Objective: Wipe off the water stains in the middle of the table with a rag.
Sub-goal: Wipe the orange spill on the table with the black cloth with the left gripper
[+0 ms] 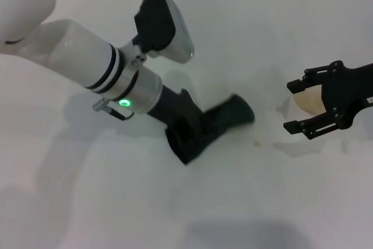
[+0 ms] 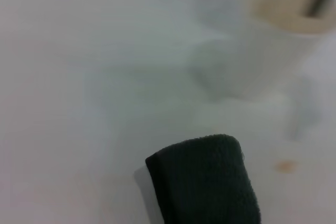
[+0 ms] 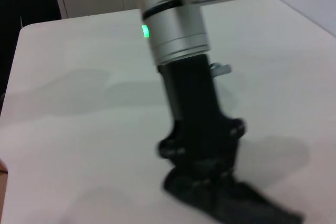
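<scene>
Next, my left gripper goes back for the orange-brown water stain just outside the rag's loose end (image 1: 238, 111) and wipes the rag across that spot before it lets go of the rag.
The dark rag (image 1: 230, 116) lies pressed on the white table (image 1: 116, 202), and my left gripper (image 1: 195, 135) is shut on its near end. The rag's free end (image 2: 205, 182) points toward a small orange-brown water stain (image 1: 256, 141), which sits just beyond the cloth's tip (image 2: 286, 166). In the right wrist view, the left gripper (image 3: 202, 179) stands over the rag (image 3: 236, 205). At the right, my right gripper (image 1: 312, 104) is open at a white paper cup (image 1: 307, 101) with a tan inside, one finger on each side of it.
The paper cup (image 2: 278, 40) stands a short way past the stain, on the rag's far side. A faint wet sheen (image 1: 285, 109) shows on the table beside the cup. A wall edge runs along the table's back.
</scene>
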Tool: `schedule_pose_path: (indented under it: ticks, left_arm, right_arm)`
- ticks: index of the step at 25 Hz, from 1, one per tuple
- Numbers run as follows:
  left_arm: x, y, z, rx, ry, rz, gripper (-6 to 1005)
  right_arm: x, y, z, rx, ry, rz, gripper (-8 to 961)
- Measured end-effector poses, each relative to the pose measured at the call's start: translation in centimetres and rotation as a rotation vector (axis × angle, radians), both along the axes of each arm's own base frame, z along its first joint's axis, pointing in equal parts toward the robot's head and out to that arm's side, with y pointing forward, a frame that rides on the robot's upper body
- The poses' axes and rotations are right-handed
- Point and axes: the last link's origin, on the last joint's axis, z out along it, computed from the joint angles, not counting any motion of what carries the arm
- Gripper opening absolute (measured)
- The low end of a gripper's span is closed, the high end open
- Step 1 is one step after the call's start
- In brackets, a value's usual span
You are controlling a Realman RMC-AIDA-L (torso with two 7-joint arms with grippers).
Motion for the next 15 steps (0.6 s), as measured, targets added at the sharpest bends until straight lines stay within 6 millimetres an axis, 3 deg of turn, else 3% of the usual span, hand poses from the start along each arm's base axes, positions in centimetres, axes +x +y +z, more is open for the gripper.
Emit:
schedule_pose_path:
  ticks: [11,15]
  left_arm:
    - [0.3,-3.2,0.1,-0.230,-0.048,-0.137,100]
    - [0.3,-2.5,0.2,-0.184,-0.046,-0.134,101]
  right_arm:
    - [-0.1,0.1,0.0,0.003,0.001,0.002,840]
    - [0.0,0.0,0.0,0.003,0.001,0.000,840]
